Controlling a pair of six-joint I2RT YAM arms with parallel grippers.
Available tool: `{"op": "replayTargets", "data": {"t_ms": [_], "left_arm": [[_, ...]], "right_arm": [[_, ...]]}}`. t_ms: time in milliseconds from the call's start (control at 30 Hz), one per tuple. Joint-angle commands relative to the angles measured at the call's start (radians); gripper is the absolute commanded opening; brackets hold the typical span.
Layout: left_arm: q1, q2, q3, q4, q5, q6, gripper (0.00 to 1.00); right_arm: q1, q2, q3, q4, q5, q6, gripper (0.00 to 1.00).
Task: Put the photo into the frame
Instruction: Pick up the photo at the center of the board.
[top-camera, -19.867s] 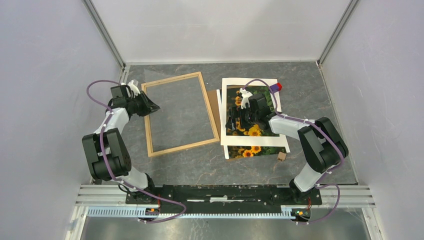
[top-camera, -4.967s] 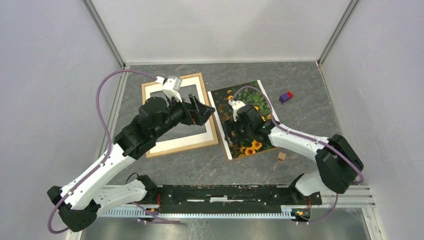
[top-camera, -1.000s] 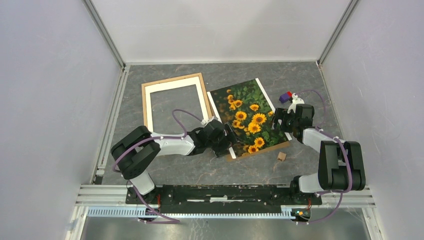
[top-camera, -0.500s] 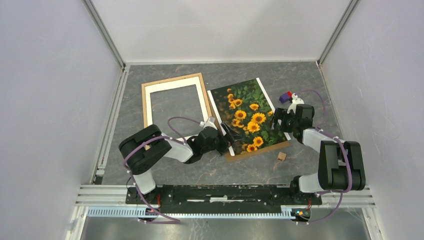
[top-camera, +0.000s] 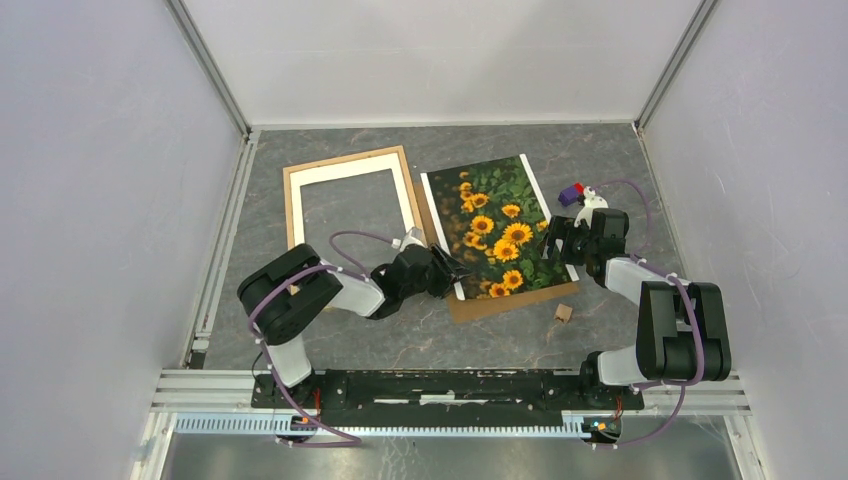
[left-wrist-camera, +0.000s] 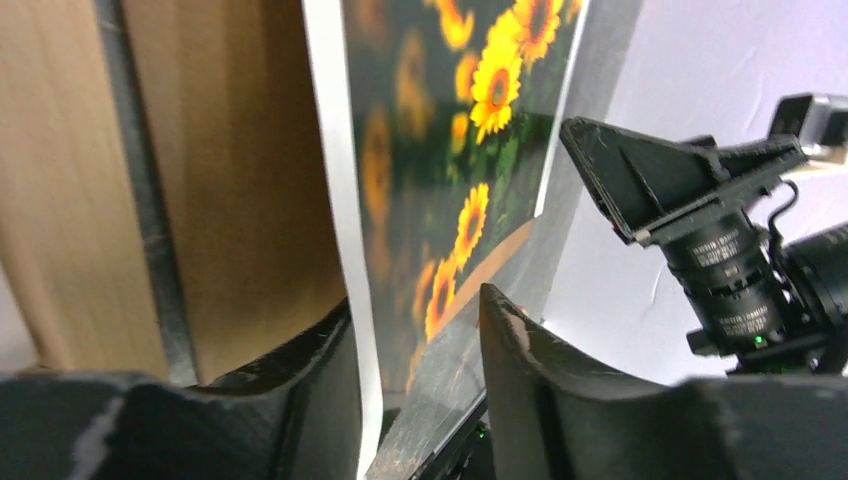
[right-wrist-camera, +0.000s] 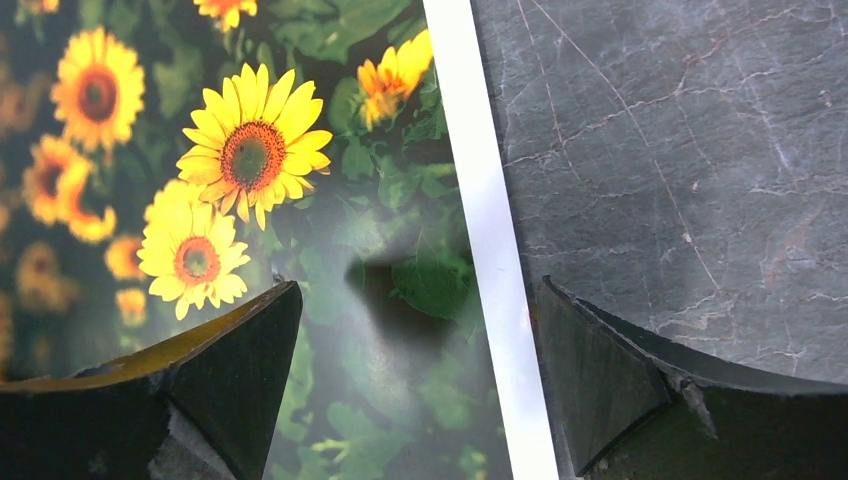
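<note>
My right gripper has the photo face up (top-camera: 500, 228) under it. My right gripper should stay open and low about where it is, and my left gripper should turn the photo over, face down, into the frame (top-camera: 358, 220).
The sunflower photo (top-camera: 495, 225) lies tilted on a brown backing board (top-camera: 500, 303), right of the wooden frame (top-camera: 292, 215). A white mat (top-camera: 350, 170) sits inside the frame. My left gripper (top-camera: 452, 270) is low at the photo's near-left edge. In the left wrist view the photo's white border (left-wrist-camera: 335, 180) runs between the jaws of the left gripper (left-wrist-camera: 415, 320), against one finger, with a gap to the other. My right gripper (top-camera: 553, 240) stands open over the photo's right edge; in the right wrist view the right gripper (right-wrist-camera: 418, 285) straddles the white border (right-wrist-camera: 480, 200).
A purple and red block (top-camera: 571, 192) lies just beyond the right gripper. A small wooden cube (top-camera: 564, 313) sits near the board's front right corner. The left arm's cable loops over the frame's near right corner. Walls close in the table on three sides.
The left gripper's jaws have narrowed around the photo's left edge. The photo has turned and slid, baring more of the brown board at its near end. The right arm has moved from the photo's middle to its right edge.
</note>
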Motion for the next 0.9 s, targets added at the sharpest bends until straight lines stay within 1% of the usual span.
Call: {"op": "replayTargets", "data": {"t_ms": [0,67,233,267,367,467,533,600,633,700,767,867], "left_arm": [[0.027,-0.005,0.086,-0.192,0.046,0.033,0.47],[0.029,-0.022,0.109,-0.265,0.035,0.066,0.44],[0.03,-0.069,0.179,-0.404,0.015,0.175,0.29],[0.031,-0.074,0.192,-0.425,0.023,0.194,0.24],[0.041,-0.091,0.227,-0.473,0.044,0.236,0.14],[0.066,-0.116,0.25,-0.516,0.084,0.285,0.07],[0.093,-0.141,0.279,-0.579,0.118,0.346,0.02],[0.127,-0.177,0.33,-0.684,0.146,0.441,0.02],[0.144,-0.201,0.361,-0.766,0.149,0.508,0.02],[0.172,-0.257,0.454,-0.969,0.109,0.645,0.02],[0.21,-0.327,0.539,-1.157,0.021,0.775,0.02],[0.27,-0.439,0.664,-1.423,-0.181,0.95,0.02]], "right_arm": [[0.001,0.009,-0.045,-0.103,-0.021,0.011,0.93],[0.001,0.003,-0.046,-0.105,-0.019,0.012,0.93],[0.001,-0.013,-0.05,-0.104,-0.015,0.011,0.93],[0.001,-0.018,-0.051,-0.102,-0.014,0.009,0.94],[0.001,-0.038,-0.047,-0.114,0.007,-0.003,0.95],[0.002,-0.066,-0.039,-0.132,0.048,-0.012,0.96],[0.002,-0.089,-0.032,-0.169,0.089,-0.019,0.96],[0.002,-0.116,-0.029,-0.187,0.133,-0.023,0.96],[0.002,-0.131,-0.029,-0.193,0.155,-0.026,0.96],[0.003,-0.164,-0.029,-0.204,0.188,-0.026,0.96],[0.003,-0.188,-0.028,-0.211,0.212,-0.025,0.95],[0.003,-0.207,-0.032,-0.204,0.2,-0.019,0.95]]}}
